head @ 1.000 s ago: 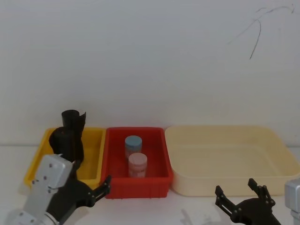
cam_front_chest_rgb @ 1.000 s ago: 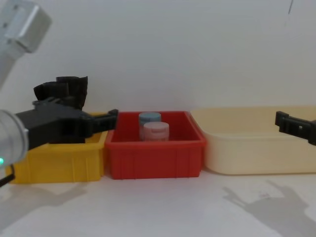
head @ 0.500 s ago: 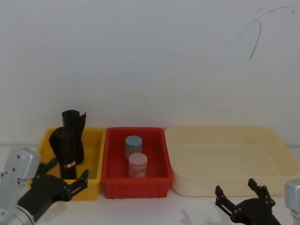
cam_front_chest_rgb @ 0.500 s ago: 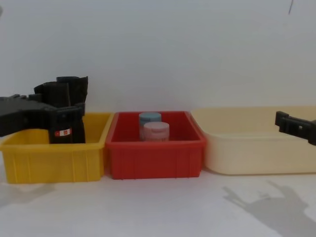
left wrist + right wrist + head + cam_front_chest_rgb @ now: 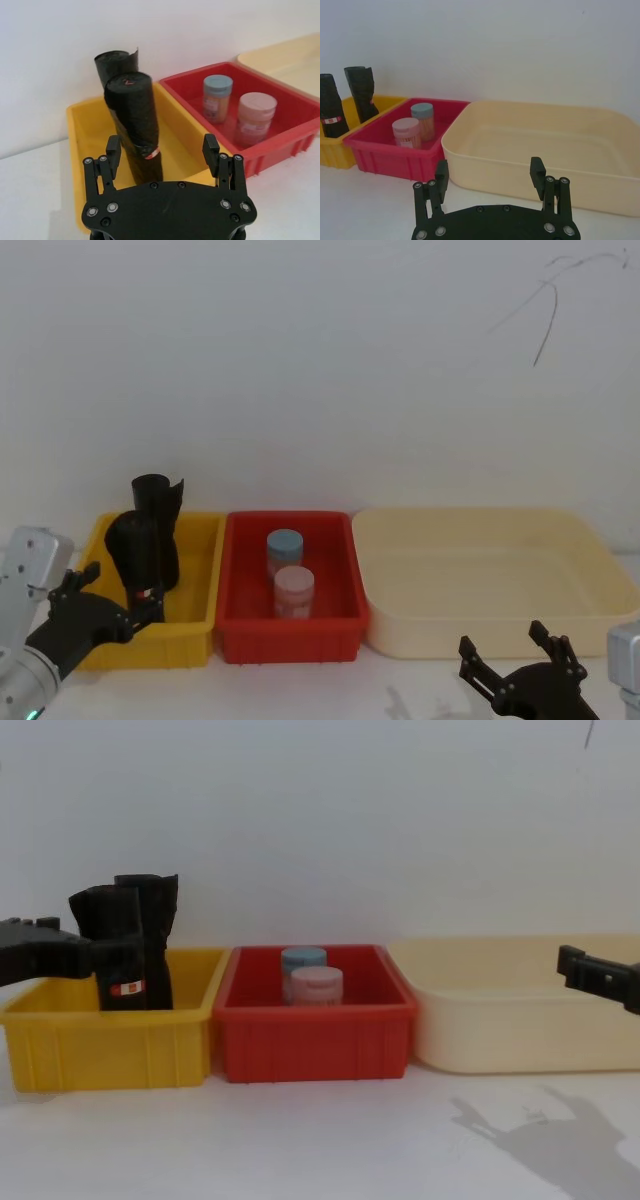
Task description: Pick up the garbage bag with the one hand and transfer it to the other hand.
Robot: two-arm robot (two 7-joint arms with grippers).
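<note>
The red-and-white label band (image 5: 127, 988) goes around the tightly wound roll of the garbage bag (image 5: 109, 916), so the garbage bag will stay straight and rolled up when the robot lifts it.
The garbage bag (image 5: 138, 552), a black roll with a red-and-white label band near its lower end, stands upright in the yellow bin (image 5: 196, 638). A second black roll (image 5: 158, 504) leans just behind it. My left gripper (image 5: 118, 606) hovers at the bin's front left corner, open, a short way in front of the bag and apart from it. In the left wrist view the open left gripper (image 5: 161, 150) faces the garbage bag (image 5: 134, 116). My right gripper (image 5: 520, 668) stays low at the front right, open and holding nothing, before the cream tub.
A red bin (image 5: 290, 638) beside the yellow one holds a blue-lidded jar (image 5: 284, 548) and a pink-lidded jar (image 5: 294, 590). A wide cream tub (image 5: 470, 635) stands to the right. A white wall rises close behind all three containers.
My left gripper has swung left and back, from in front of the yellow and red bins to the yellow bin's front left corner. The right arm has not moved.
</note>
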